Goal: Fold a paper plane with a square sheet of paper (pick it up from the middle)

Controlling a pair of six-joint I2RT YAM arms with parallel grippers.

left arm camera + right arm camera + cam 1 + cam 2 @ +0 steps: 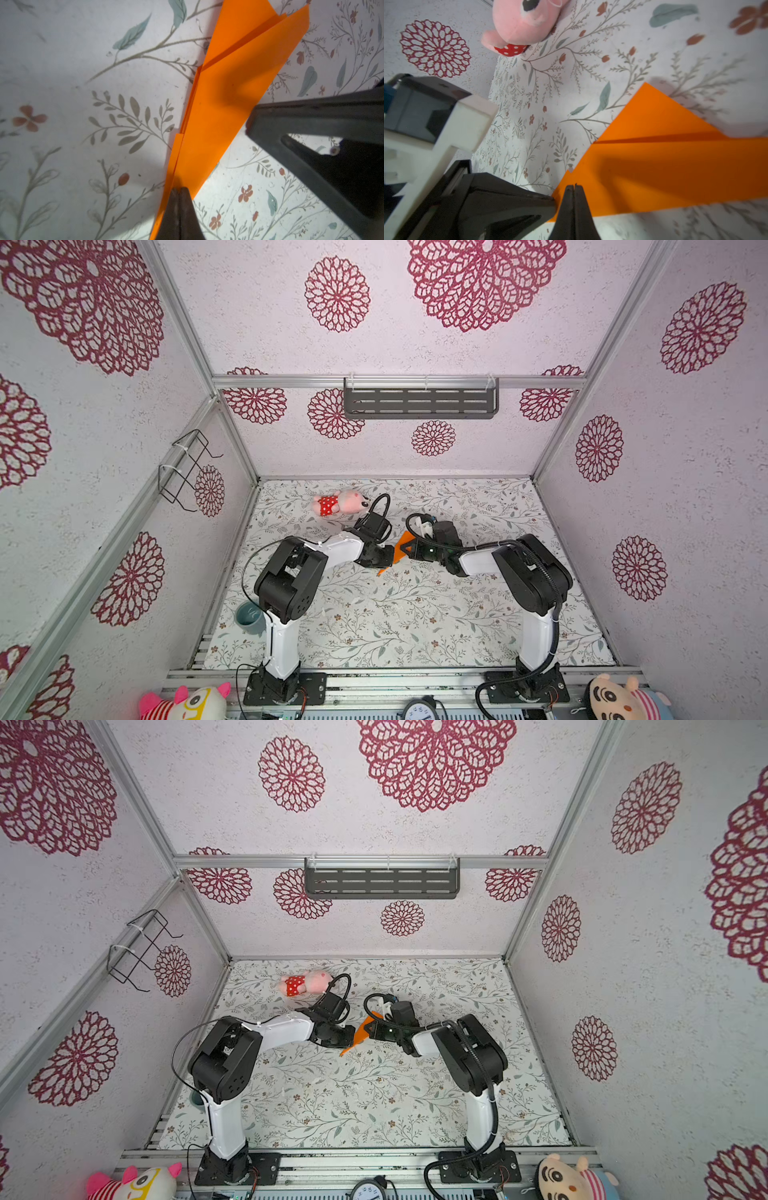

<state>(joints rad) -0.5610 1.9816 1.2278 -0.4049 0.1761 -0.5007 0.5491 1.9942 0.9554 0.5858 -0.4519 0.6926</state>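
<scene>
The dart's layers are open at the wide end (280, 18), past my right gripper's spot on the folded edge (272, 86). My right gripper should slide outward and press toward that end.
The square sheet of paper shows only as a folded bright orange paper plane (401, 548) (363, 1032), a narrow dart lying flat mid-table between both arms. Its layered flaps and centre crease show in the left wrist view (218, 116) and the right wrist view (675, 166). My left gripper (179, 189) (390, 558) (352, 1037) is shut, its tips on the dart's narrow end. From the opposite side my right gripper (574, 186) (410, 549) (372, 1029) is shut too, tips partway along the dart's long folded edge, short of the wider end. Neither has paper visibly between its jaws.
A pink plush toy (340, 502) (308, 982) (519, 22) in red dotted shorts lies behind the left gripper. A teal cup (249, 616) stands by the left arm's base. A slotted shelf (419, 400) hangs on the back wall, a wire rack (187, 468) on the left wall.
</scene>
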